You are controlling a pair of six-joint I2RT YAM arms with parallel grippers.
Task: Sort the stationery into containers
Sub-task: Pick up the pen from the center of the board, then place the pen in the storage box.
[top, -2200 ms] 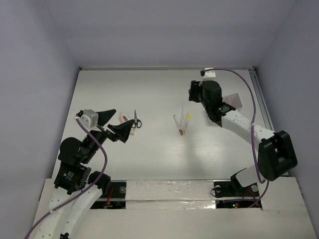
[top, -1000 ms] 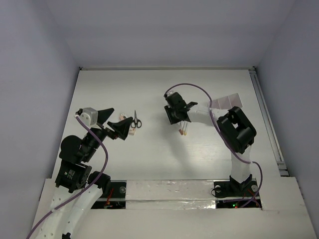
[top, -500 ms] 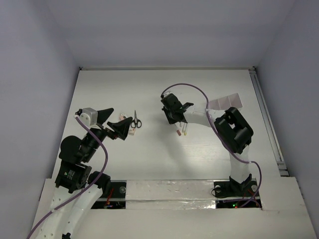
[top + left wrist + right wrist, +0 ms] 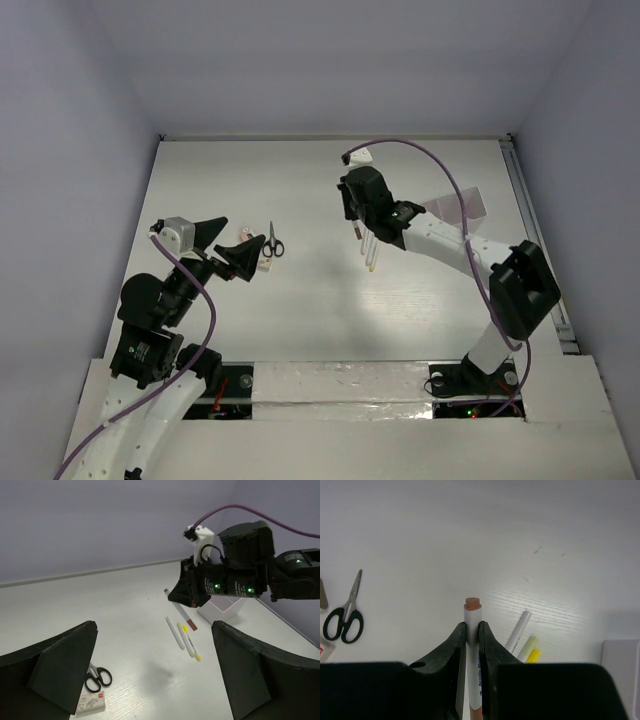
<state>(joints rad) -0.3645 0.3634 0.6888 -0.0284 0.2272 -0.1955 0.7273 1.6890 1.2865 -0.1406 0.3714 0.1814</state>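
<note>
The pen with brownish-orange ends (image 4: 473, 614) is hanging straight in my right gripper, away from the other pens, so I should go on carrying it until it gets to the translucent box (image 4: 468, 206).
My right gripper (image 4: 358, 218) is shut on a white pen with brownish-orange ends (image 4: 472, 625) and holds it above the table; the pen also shows in the left wrist view (image 4: 181, 614). Three pens lie below it on the table: a plain white one (image 4: 518, 630) and two yellow-tipped ones (image 4: 530, 651), also seen from the top (image 4: 371, 252). Black-handled scissors (image 4: 273, 240) and a tiny pale block (image 4: 266, 266) lie by my left gripper (image 4: 230, 248), which is open and empty above them. The translucent box (image 4: 455, 207) stands right of the pens.
The table's back wall and side walls enclose the work area. The right arm's purple cable (image 4: 440, 170) arcs over the box. The box corner shows at the right wrist view's lower right (image 4: 620, 655).
My right gripper came from beside the box to the pens, shut on the orange-ended pen and lifted it off the table. The left arm has not moved.
</note>
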